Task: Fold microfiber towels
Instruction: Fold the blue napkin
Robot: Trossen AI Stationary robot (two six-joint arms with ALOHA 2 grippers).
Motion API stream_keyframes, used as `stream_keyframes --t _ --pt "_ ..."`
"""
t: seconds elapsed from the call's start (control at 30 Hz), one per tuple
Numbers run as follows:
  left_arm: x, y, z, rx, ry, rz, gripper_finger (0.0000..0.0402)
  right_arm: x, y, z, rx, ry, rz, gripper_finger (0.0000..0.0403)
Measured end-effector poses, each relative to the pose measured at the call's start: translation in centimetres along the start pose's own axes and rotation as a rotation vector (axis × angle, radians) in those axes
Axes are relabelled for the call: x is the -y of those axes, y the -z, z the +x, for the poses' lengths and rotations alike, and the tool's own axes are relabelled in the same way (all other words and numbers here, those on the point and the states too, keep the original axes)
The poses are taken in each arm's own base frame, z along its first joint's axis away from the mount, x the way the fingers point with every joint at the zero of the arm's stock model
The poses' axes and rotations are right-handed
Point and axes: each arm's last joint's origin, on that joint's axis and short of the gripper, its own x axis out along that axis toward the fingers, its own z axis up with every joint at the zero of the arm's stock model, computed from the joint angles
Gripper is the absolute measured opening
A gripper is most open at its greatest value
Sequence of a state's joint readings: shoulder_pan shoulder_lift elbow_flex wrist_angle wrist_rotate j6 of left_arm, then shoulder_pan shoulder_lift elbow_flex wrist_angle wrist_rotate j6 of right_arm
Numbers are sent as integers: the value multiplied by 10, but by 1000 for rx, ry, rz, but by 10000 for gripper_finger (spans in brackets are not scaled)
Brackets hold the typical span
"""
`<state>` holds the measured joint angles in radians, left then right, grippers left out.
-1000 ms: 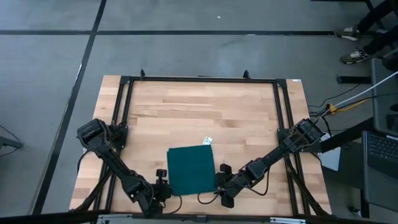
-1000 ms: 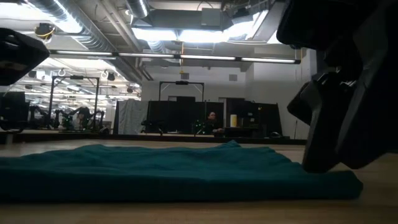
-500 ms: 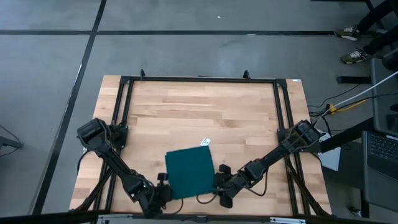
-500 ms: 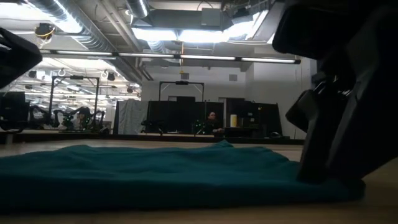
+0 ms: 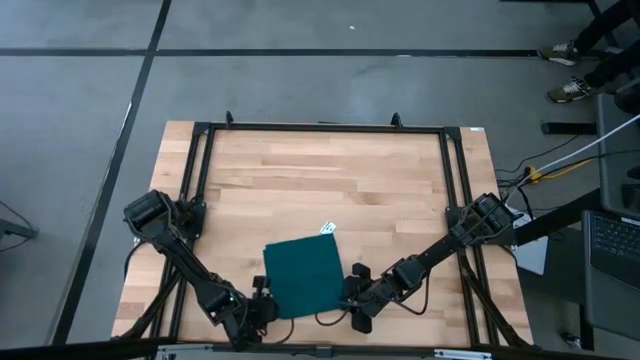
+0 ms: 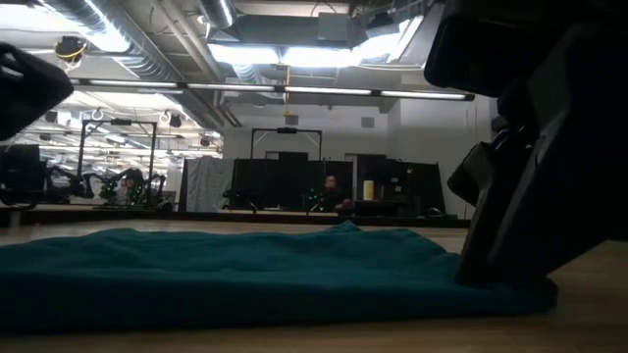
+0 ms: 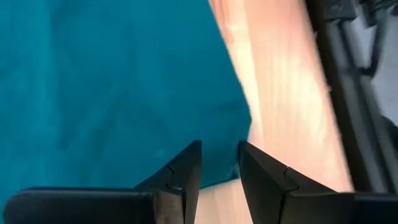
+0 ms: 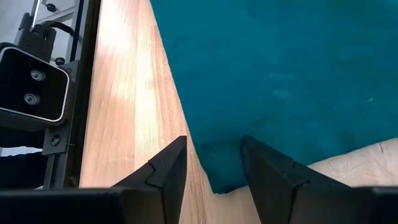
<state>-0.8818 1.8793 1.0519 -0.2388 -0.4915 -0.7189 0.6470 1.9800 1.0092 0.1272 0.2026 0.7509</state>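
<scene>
Soft ripples (image 7: 59, 93) run through the dark teal towel, so I expect its tagged far edge (image 5: 301, 239) to trail and double underneath when I lift the near corners.
The dark teal towel (image 5: 303, 277) lies flat on the wooden table near its front edge, with its white tag (image 5: 327, 228) at the far right corner. My left gripper (image 5: 262, 300) is low at the towel's near left corner. Its fingers are slightly apart over the towel's near edge (image 7: 219, 163). My right gripper (image 5: 352, 296) is open at the near right corner (image 8: 217, 180), which shows between its two fingers. In the low view it stands on the towel's right end (image 6: 510, 265). My left gripper has its fingertips over the towel's near edge (image 7: 214, 177), close to the near left corner; I cannot tell whether they touch the cloth. My right gripper comes slanting down from the table's right. Its open fingers (image 6: 491, 275) are set down on the towel's near right corner (image 8: 214, 168), which lies flat on the table.
A black metal frame (image 5: 320, 128) runs around the table top. The table's front edge lies close behind both grippers. Bare wood (image 5: 320, 180) lies beyond the towel's far edge. A camera module (image 8: 34, 84) sits on the frame near my right gripper.
My right gripper has gone a little toward the table's left, onto the towel's right end. The towel, still flat, has slid slightly toward the table's left, tag included.
</scene>
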Motion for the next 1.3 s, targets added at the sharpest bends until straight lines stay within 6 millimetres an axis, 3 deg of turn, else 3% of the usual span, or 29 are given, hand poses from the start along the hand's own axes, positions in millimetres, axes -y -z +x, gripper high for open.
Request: stream_keyframes --t 0.5,0.63,0.8,0.93,1.1,1.3 --pt "7 11 24 6 2 -53 102 3 4 8 -11 11 7 180" --pt "6 14 25 -17 -10 -128 89 4 5 9 -7 24 7 129" --pt "4 16 26 -36 -25 -199 32 6 6 10 -14 28 25 18" --pt "3 13 21 -18 -27 -287 7 5 6 10 -18 21 79 11" --pt "0 2 2 -10 7 -318 5 -19 9 -4 -37 -25 86 5" --pt "7 -31 -58 119 134 -367 4 -92 -20 -50 23 -104 38 3"
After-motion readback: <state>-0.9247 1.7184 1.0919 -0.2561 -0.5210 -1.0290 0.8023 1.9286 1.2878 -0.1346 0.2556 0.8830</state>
